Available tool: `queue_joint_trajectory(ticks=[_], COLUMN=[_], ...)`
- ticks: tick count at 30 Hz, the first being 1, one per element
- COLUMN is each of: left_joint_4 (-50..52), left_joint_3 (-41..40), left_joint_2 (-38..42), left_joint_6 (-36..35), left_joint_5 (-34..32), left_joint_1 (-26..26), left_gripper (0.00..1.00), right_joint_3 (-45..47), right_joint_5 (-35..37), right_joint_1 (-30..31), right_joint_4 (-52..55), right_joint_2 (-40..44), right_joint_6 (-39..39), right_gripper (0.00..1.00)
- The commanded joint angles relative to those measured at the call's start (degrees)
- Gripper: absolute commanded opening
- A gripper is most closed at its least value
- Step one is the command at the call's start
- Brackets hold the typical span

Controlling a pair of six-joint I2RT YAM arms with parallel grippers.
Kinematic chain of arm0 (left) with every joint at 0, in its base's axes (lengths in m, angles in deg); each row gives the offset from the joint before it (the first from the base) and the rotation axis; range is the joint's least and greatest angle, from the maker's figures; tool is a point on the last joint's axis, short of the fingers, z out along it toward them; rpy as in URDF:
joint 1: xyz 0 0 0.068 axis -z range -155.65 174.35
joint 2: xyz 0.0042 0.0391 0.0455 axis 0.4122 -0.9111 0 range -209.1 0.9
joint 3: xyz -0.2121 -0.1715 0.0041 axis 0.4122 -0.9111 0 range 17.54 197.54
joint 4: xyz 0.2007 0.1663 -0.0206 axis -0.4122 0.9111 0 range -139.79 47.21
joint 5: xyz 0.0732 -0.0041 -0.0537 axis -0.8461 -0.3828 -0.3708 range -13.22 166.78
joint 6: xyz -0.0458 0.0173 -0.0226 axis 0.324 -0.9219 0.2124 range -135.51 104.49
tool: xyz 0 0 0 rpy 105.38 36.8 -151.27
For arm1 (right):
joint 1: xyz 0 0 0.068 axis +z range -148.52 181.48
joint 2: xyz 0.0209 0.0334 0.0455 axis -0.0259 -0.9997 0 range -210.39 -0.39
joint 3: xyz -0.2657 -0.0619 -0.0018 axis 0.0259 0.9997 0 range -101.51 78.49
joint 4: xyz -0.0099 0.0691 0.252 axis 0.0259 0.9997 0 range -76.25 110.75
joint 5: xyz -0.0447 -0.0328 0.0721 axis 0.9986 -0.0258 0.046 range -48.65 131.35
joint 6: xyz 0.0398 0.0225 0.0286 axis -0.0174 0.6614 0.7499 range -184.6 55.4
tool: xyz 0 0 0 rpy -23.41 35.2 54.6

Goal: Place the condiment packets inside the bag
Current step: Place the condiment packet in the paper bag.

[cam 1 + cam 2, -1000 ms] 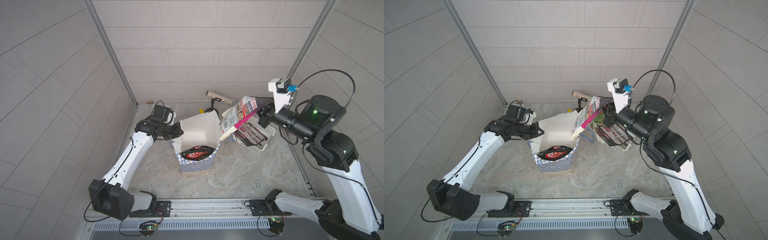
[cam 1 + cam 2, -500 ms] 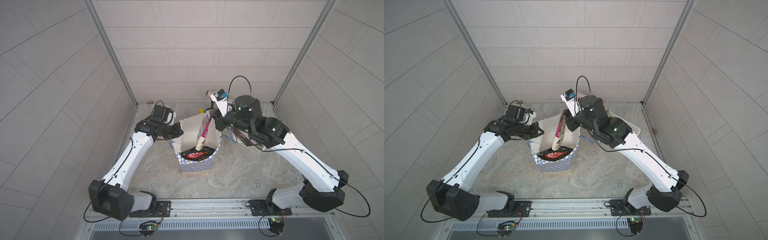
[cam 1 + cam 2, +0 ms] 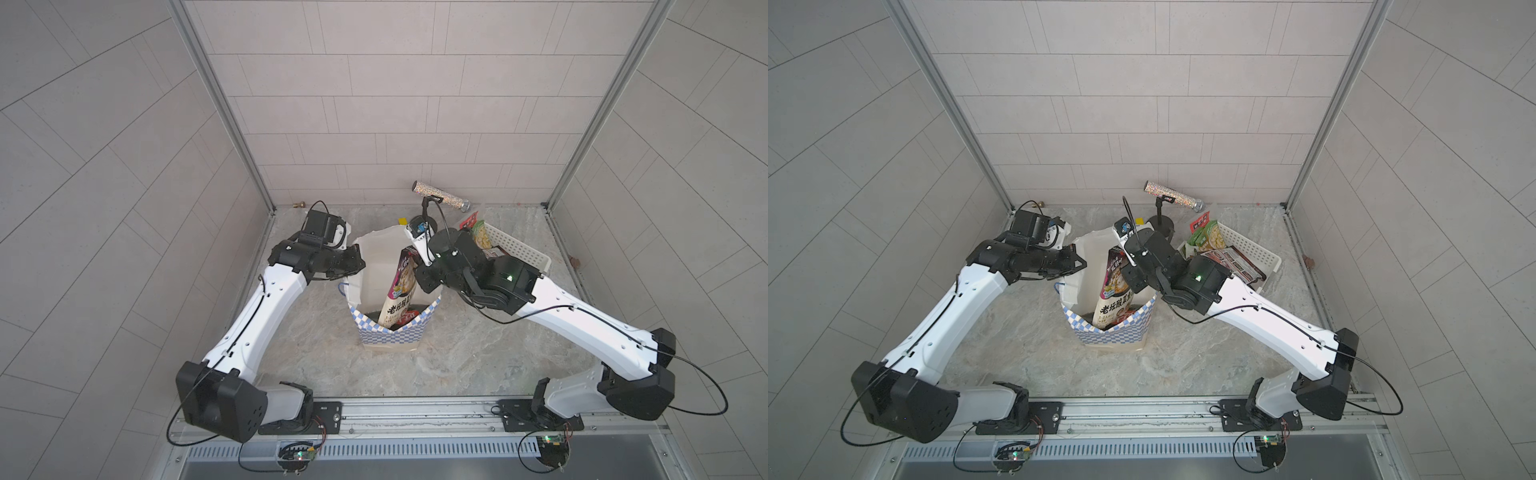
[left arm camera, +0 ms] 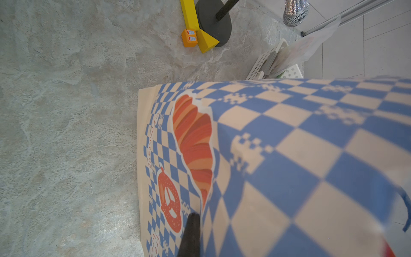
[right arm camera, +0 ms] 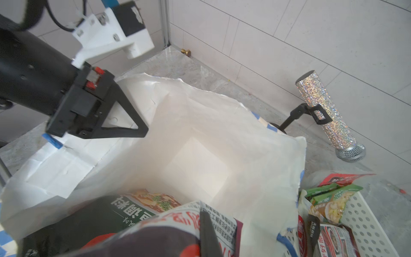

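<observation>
My right gripper should lower the large packet (image 3: 398, 297) beside the dark green packet (image 5: 96, 216) before its fingers open, because the large packet lies at a slant across the bag's opening and its top is above the bag's rim.
The blue-and-white checkered bag (image 3: 390, 332) (image 3: 1113, 328) stands open in the middle of the floor. My left gripper (image 3: 360, 263) (image 3: 1080, 262) is shut on its left rim; one finger (image 4: 191, 231) lies against the checkered outside. My right gripper (image 3: 417, 262) (image 3: 1126, 266) is shut on the top of a large packet (image 3: 401, 291) (image 5: 178, 224) that stands upright inside the bag. A dark green packet (image 5: 100, 213) lies at the bag's bottom. More packets, light green (image 3: 1208, 237) and red-brown (image 3: 1237, 264), lie in the basket.
The white perforated basket (image 3: 519, 249) (image 5: 367, 222) stands right of the bag, under my right arm. Behind the bag is a glittery microphone (image 3: 440, 197) on a black stand, with yellow (image 4: 195, 22) and orange (image 4: 189, 37) blocks at its base.
My right arm swung from above the basket over to the bag and lowered the held packet into it. The left arm kept its hold on the bag's rim.
</observation>
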Motion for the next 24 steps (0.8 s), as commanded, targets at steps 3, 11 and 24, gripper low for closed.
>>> queue_joint_trajectory(ticks=[3, 11, 24], left_joint_4=[-1.11, -1.41, -1.42], left_joint_3=[-0.13, -0.39, -0.31], left_joint_2=[1.56, 1.56, 1.54], left_joint_6=[-0.2, -0.09, -0.25], left_joint_5=[0.08, 0.45, 0.81], left_joint_1=[0.45, 0.42, 0.49], left_gripper=[0.0, 0.0, 0.0], right_joint_3=[-7.37, -16.77, -17.04], right_joint_5=[5.33, 5.39, 7.04], right_joint_1=[0.32, 0.19, -1.18], right_joint_4=[3.24, 1.86, 1.27], right_joint_2=[0.6, -3.41, -13.64], right_joint_6=[-0.68, -3.86, -2.56], right_gripper=[0.0, 0.0, 0.0])
